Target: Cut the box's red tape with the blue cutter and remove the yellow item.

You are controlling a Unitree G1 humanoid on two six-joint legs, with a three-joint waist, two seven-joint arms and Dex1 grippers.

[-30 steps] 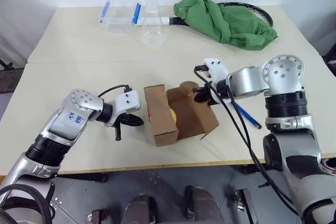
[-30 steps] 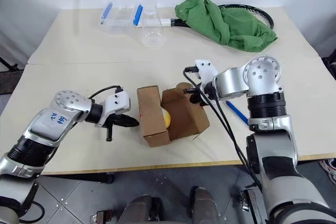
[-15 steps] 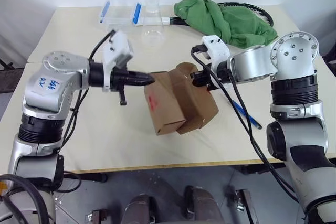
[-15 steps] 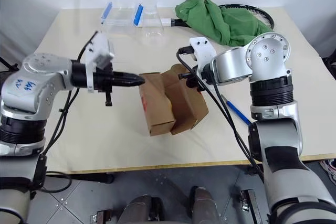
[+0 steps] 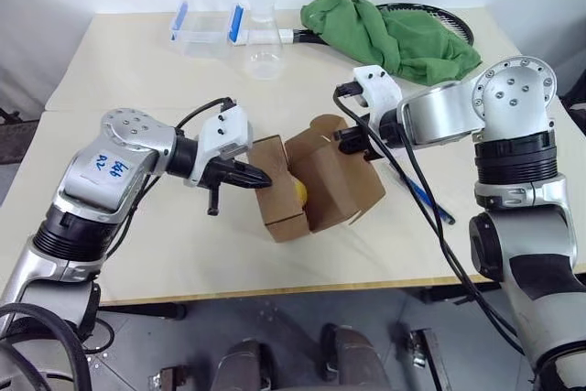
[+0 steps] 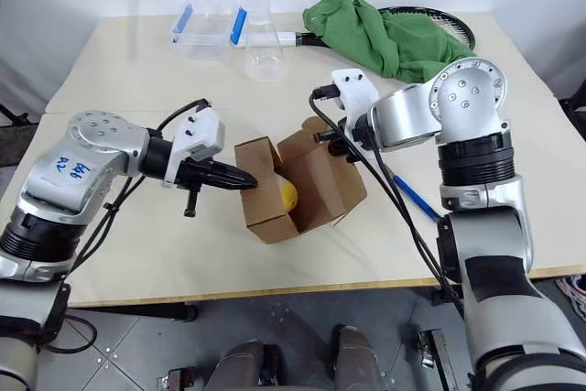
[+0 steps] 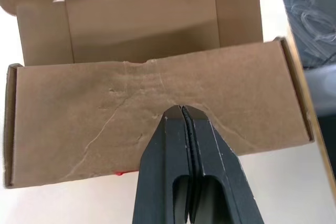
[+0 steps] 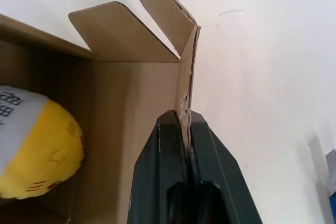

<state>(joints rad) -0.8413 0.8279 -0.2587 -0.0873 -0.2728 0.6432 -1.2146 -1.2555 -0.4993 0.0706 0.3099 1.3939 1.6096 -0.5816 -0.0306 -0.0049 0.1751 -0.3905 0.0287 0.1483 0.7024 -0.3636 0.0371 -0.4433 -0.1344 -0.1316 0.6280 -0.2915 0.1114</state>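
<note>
I should lower the box's flap and let go of the flap before my left gripper takes the yellow item (image 6: 288,196), because the box (image 5: 280,206) leans toward its flap in my right gripper.
The brown cardboard box (image 5: 330,191) sits tilted at mid-table with its flaps open. The yellow item (image 5: 299,191) shows inside it, its white tag (image 8: 16,111) visible in the right wrist view. My right gripper (image 5: 353,140) is shut on the edge of the box's far right flap (image 8: 185,87). My left gripper (image 5: 264,180) is shut, its tips pressed against the box's left side wall (image 7: 157,108). A sliver of the red tape (image 7: 119,172) peeks from under that wall. The blue cutter (image 6: 412,197) lies on the table to the right of the box, partly behind my right arm's cable.
At the far side stand a clear container with blue clips (image 5: 206,25), a glass flask (image 5: 264,48), a green cloth (image 5: 394,34) and a racket (image 5: 444,17) under it. The table's front edge (image 5: 275,290) runs close below the box.
The left gripper rose from the table to the box's left side wall. The box was tipped with its opening turned away half a second ago; now it faces me again with the yellow item showing.
</note>
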